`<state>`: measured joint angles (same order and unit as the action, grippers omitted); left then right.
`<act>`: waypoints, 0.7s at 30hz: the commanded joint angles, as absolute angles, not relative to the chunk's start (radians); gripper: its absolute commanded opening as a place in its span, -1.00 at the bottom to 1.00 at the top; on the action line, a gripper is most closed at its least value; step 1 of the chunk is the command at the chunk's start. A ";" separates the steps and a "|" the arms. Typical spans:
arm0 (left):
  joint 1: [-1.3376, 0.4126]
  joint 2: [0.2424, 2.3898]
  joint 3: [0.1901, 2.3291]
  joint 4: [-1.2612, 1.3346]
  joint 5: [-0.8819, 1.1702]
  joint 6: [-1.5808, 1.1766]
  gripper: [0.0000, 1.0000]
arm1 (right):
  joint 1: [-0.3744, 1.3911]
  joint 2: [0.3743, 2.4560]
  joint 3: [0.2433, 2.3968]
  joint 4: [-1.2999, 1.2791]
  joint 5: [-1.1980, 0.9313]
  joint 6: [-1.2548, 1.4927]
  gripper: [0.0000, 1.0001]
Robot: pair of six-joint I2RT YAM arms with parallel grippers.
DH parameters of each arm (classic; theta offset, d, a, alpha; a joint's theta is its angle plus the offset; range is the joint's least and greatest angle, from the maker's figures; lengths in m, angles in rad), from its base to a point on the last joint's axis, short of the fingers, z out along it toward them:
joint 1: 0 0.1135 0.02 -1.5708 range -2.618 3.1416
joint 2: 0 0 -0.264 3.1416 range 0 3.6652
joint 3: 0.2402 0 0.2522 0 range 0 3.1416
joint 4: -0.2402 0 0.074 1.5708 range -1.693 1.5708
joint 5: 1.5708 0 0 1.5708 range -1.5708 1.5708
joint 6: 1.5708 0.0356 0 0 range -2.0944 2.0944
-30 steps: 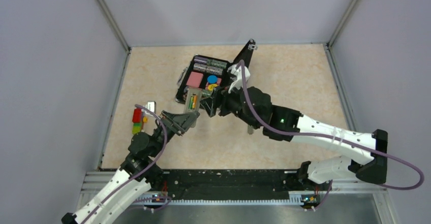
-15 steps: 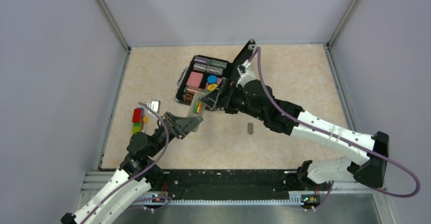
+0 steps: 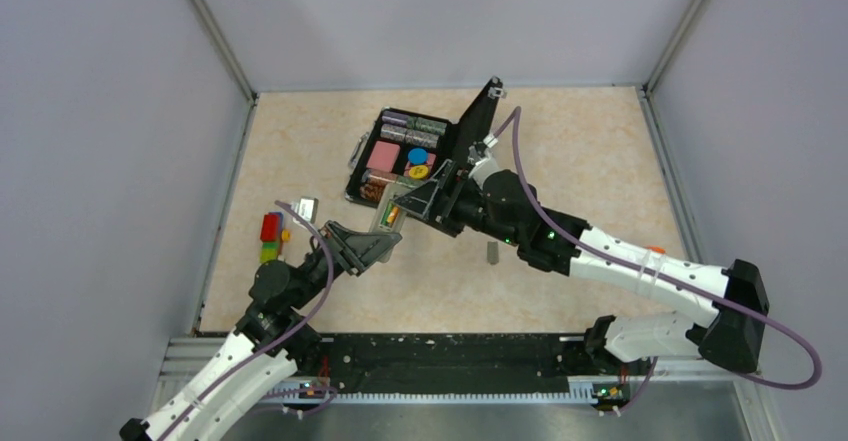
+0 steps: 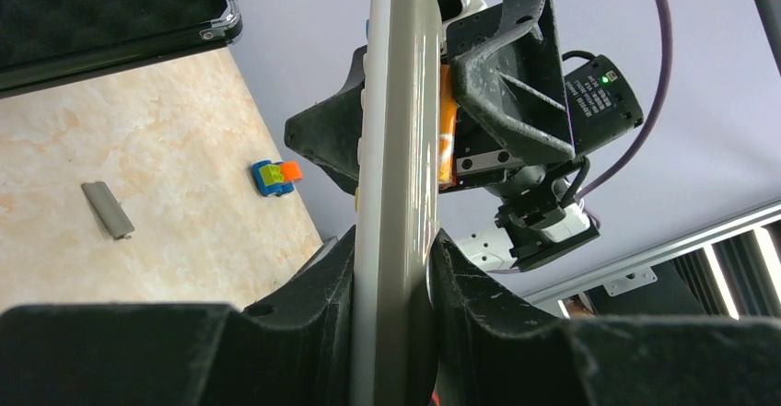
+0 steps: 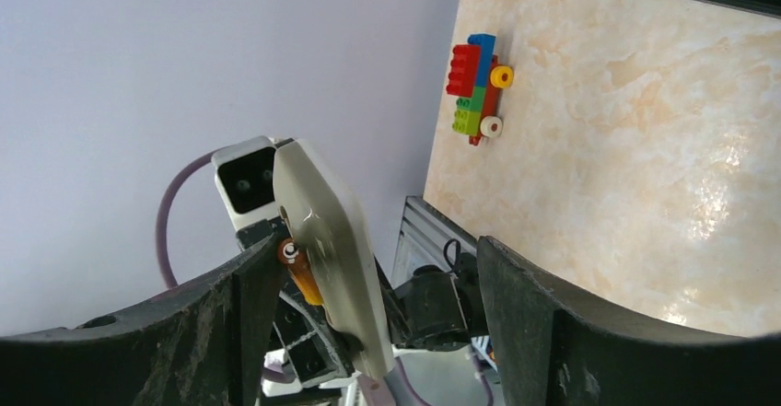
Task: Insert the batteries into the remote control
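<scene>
The orange battery's end [image 5: 291,251] is sticking out of the remote's hollow, so next my right gripper moves back, lines up again and squeezes the battery against the remote's smooth side [image 5: 337,245].
My left gripper [image 4: 394,272] is shut on the remote control [image 4: 398,130], which shows edge-on and stands tilted above the table [image 3: 390,216]. An orange-brown battery [image 4: 447,139] lies along the remote's open grey back, its end sticking out [image 5: 297,268]. From above, a green battery [image 3: 393,212] shows beside it in the bay. My right gripper [image 5: 373,259] is open and straddles the remote's [image 5: 336,249] far end. Its left finger [image 5: 244,319] sits right beside the orange battery, while its right finger [image 5: 543,323] stands well apart from the remote.
A black hinged case [image 3: 400,151] with chip rolls and coloured pieces lies open behind the grippers. A grey battery cover [image 3: 492,252] rests on the table to the right. A multicoloured block toy [image 3: 271,238] lies at the left.
The right arm has swung back off the grey cover, which now shows. Its gripper has stayed at the remote's end. The left gripper has shifted the remote slightly right.
</scene>
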<state>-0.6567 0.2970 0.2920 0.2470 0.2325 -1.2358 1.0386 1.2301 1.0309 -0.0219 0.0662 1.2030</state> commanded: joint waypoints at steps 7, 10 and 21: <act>-0.660 0.291 0.327 0.347 0.244 -1.248 -1.00 | 1.017 1.171 1.014 0.148 0.049 1.236 0.59; -0.660 0.290 0.327 0.346 0.244 -1.248 -1.00 | 1.013 1.172 1.013 0.152 0.048 1.235 0.60; -0.660 0.292 0.346 0.291 0.198 -1.263 -1.00 | 1.005 1.227 1.072 0.100 -0.039 1.060 0.59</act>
